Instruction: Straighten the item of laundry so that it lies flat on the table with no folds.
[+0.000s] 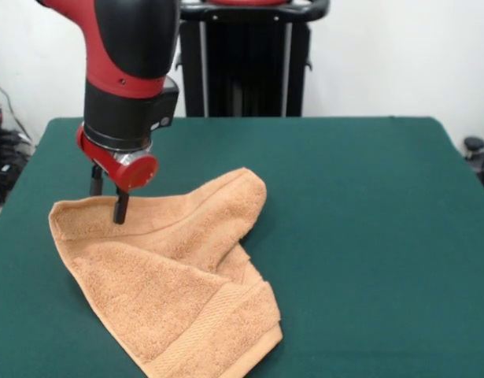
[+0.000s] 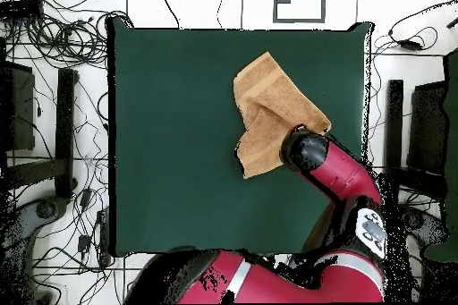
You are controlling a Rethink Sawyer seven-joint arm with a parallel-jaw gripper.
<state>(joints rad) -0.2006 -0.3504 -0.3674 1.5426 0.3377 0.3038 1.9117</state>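
The towel's fold (image 1: pixel 151 287) goes up loosely to a rounded hump (image 1: pixel 243 193). The towel will trail along and open out almost flat when I pull the towel's corner across.
The light orange-tan towel (image 1: pixel 167 276) lies rumpled on the left half of the green table (image 1: pixel 367 236), with a raised fold running up to a rounded hump at its far right corner. My gripper (image 1: pixel 108 208) points down at the towel's far left edge. Its two black fingers (image 1: pixel 121 209) stand apart: one rests on the towel just inside the edge, the other is behind the edge over the felt. In the overhead view the towel (image 2: pixel 267 109) lies near the table's (image 2: pixel 179 140) right side. The arm's wrist (image 2: pixel 306 151) covers the gripper and part of the towel's edge. No label shows.
The robot's black pedestal (image 1: pixel 245 63) stands behind the table's far edge. Cables and stands (image 2: pixel 54 96) lie on the floor round the table. The red arm (image 2: pixel 344 185) reaches in from the bottom right of the overhead view.
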